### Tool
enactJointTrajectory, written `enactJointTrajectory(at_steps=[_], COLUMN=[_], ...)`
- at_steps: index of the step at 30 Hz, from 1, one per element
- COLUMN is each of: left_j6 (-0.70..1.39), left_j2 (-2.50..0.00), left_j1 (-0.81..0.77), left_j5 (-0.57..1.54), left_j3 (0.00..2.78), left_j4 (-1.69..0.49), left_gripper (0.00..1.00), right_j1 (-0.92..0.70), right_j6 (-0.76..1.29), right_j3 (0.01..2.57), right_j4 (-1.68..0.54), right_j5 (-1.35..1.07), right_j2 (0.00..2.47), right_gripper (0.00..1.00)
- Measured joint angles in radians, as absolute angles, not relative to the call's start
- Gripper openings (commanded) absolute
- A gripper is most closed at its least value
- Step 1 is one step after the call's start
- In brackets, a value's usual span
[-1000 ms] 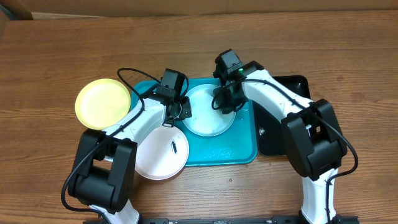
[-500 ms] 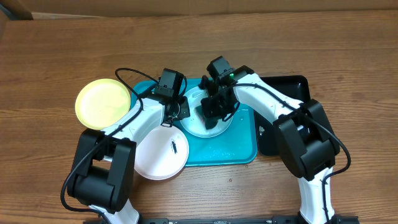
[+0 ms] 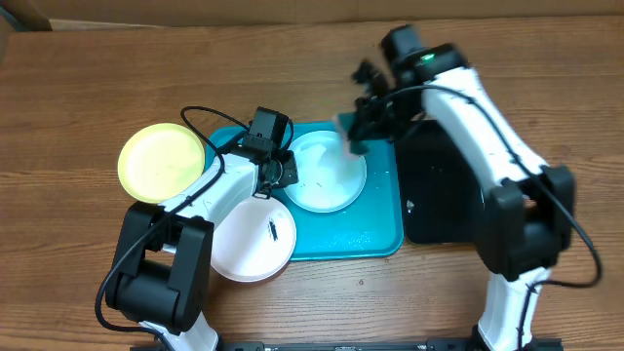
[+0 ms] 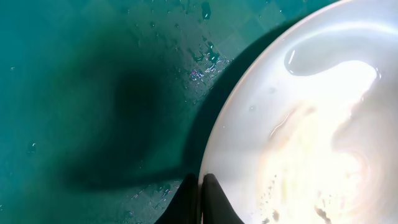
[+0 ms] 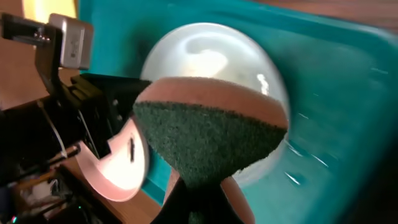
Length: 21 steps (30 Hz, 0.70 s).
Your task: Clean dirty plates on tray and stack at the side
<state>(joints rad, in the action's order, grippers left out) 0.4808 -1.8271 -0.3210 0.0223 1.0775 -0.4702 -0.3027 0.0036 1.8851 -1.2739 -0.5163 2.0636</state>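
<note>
My right gripper needs to bring the sponge down and scrub the area [image 3: 305,164] beside my left gripper before stacking the pale blue plate, as brown specks [image 4: 275,215] dot it.
A pale blue plate [image 3: 327,174] lies wet in the turquoise tray [image 3: 370,239], with small brown specks near my fingers in the left wrist view. My left gripper [image 4: 201,196] is shut on that plate's left rim [image 4: 211,143]. My right gripper [image 3: 359,132], blurred, hangs raised over the pale blue plate. It is shut on a sponge [image 5: 211,137] with a green scouring face and a tan body. A white plate [image 3: 255,237] with a dark smear overlaps the tray's near left edge. On the wood at the left lies a yellow-green plate [image 3: 161,162].
A glossy black tray [image 3: 444,190] lies right of the turquoise tray, under my right arm. My left arm [image 3: 210,195] runs between the yellow-green and white plates. Water droplets dot the tray floor [image 4: 205,59]. Bare wooden table stretches along the back.
My right gripper has lifted the sponge off the pale blue plate, up and toward the back right. The left arm and all plates stay put.
</note>
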Motion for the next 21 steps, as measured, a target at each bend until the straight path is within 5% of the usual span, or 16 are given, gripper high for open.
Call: enactJointTrajectory(at_steps=[12, 21], left_j6=[0.481, 0.481], left_j2=[-1.827, -1.827], left_j1=[-0.321, -0.321], left_j5=[0.022, 0.022], left_j3=[1.077, 1.077], left_j4=[-0.47, -0.47], left_gripper=[0.04, 0.04], right_j1=[-0.129, -0.175], right_j6=[0.0, 0.0], right_j3=[1.887, 1.806], right_j4=[-1.391, -1.258], right_j5=[-0.44, -0.604], right_j2=[2.037, 2.037], right_gripper=[0.04, 0.04])
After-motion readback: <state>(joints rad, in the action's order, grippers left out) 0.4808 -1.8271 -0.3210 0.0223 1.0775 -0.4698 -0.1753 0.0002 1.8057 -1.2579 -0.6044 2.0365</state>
